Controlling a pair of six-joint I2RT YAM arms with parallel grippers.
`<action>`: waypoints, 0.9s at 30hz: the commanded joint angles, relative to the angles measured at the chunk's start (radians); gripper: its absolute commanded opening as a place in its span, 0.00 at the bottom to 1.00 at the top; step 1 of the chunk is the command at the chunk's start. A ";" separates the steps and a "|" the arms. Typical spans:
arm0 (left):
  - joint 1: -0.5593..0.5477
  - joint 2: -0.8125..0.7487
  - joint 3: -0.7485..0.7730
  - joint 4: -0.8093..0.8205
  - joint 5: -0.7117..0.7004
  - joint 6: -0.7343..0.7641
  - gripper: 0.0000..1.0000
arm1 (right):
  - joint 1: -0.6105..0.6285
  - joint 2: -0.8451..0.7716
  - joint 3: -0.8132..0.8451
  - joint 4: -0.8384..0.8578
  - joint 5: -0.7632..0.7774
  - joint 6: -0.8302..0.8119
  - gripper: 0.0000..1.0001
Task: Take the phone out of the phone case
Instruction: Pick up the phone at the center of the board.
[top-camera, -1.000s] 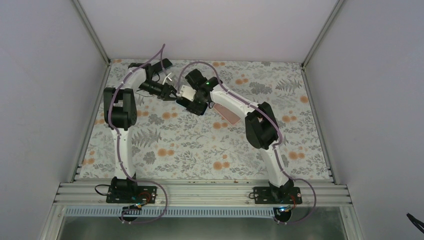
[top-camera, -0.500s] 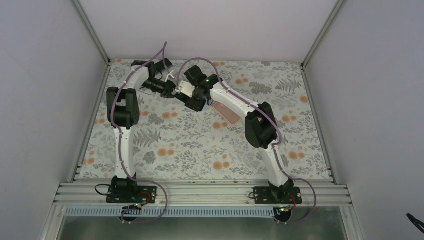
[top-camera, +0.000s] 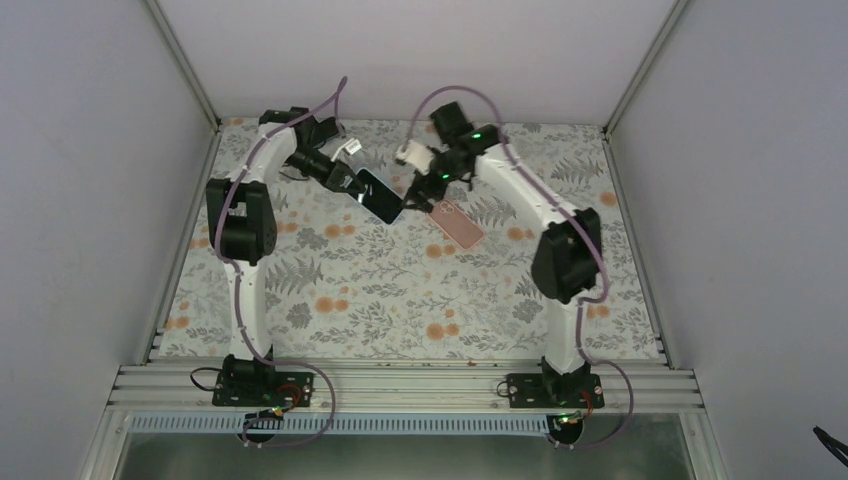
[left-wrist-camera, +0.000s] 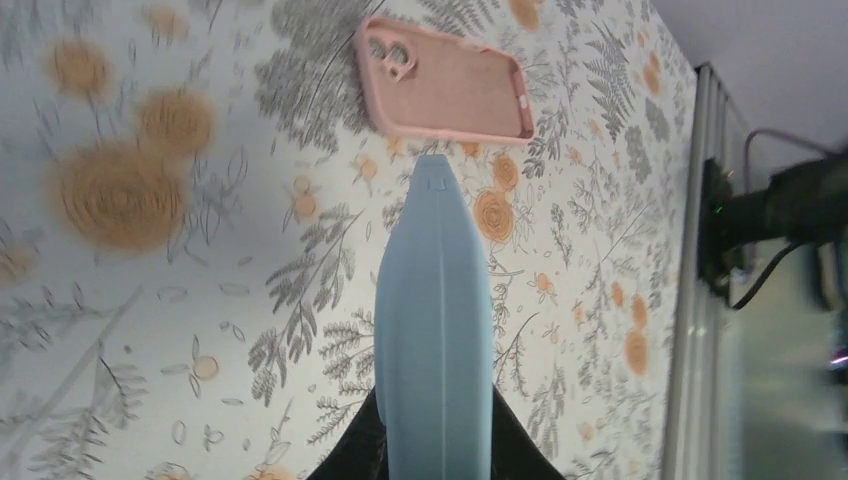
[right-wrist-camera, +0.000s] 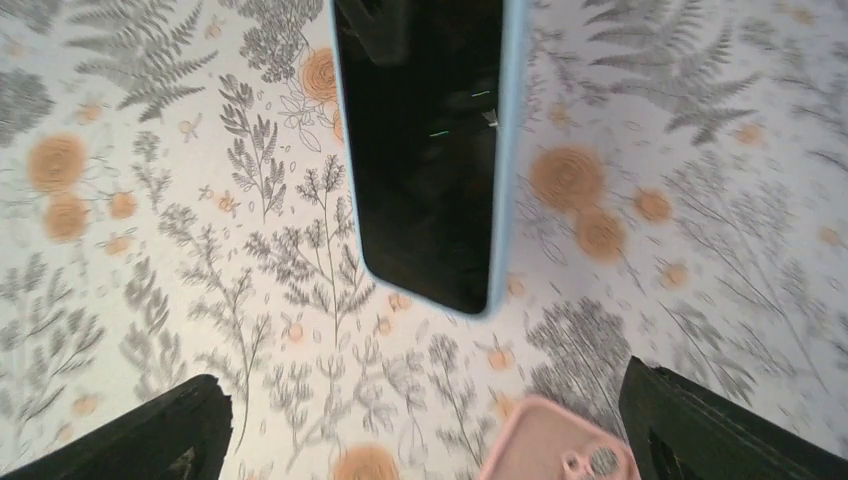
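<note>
My left gripper should turn the phone and bring its far corner (right-wrist-camera: 488, 308) to my right gripper's open fingers, because the phone's far end (right-wrist-camera: 425, 284) hangs clear of those fingers.
The phone (top-camera: 378, 195), with a black screen and a light blue rim, hangs above the table with my left gripper (top-camera: 352, 182) shut on its end. In the left wrist view it runs edge-on as a blue bar (left-wrist-camera: 435, 320) out from between my left gripper's (left-wrist-camera: 435, 455) black fingers. The pink phone case (top-camera: 458, 222) lies flat on the floral cloth, apart from the phone (right-wrist-camera: 425, 140). My right gripper (top-camera: 424, 190) hovers between phone and case (right-wrist-camera: 555, 445). Its fingers (right-wrist-camera: 130, 430) stand wide, and the right gripper (right-wrist-camera: 425, 430) is open with nothing in it.
The floral tablecloth (top-camera: 380, 290) covers the table. White walls with metal corner rails (top-camera: 185, 70) close in the left, back and right sides. An aluminium rail (top-camera: 400, 385) at the near edge carries both arm bases.
My right gripper has opened and drawn back to the right, off the phone. My left gripper has closed on the phone, which now shows, held out to the right.
</note>
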 joint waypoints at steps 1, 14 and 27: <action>-0.033 -0.209 -0.009 0.062 0.012 0.161 0.02 | -0.120 -0.117 -0.075 -0.074 -0.289 -0.106 1.00; -0.096 -0.529 -0.272 0.354 -0.029 0.196 0.02 | -0.183 -0.164 -0.188 0.070 -0.403 -0.111 0.96; -0.102 -0.533 -0.296 0.337 -0.054 0.209 0.02 | -0.216 -0.121 -0.141 0.126 -0.375 -0.098 0.91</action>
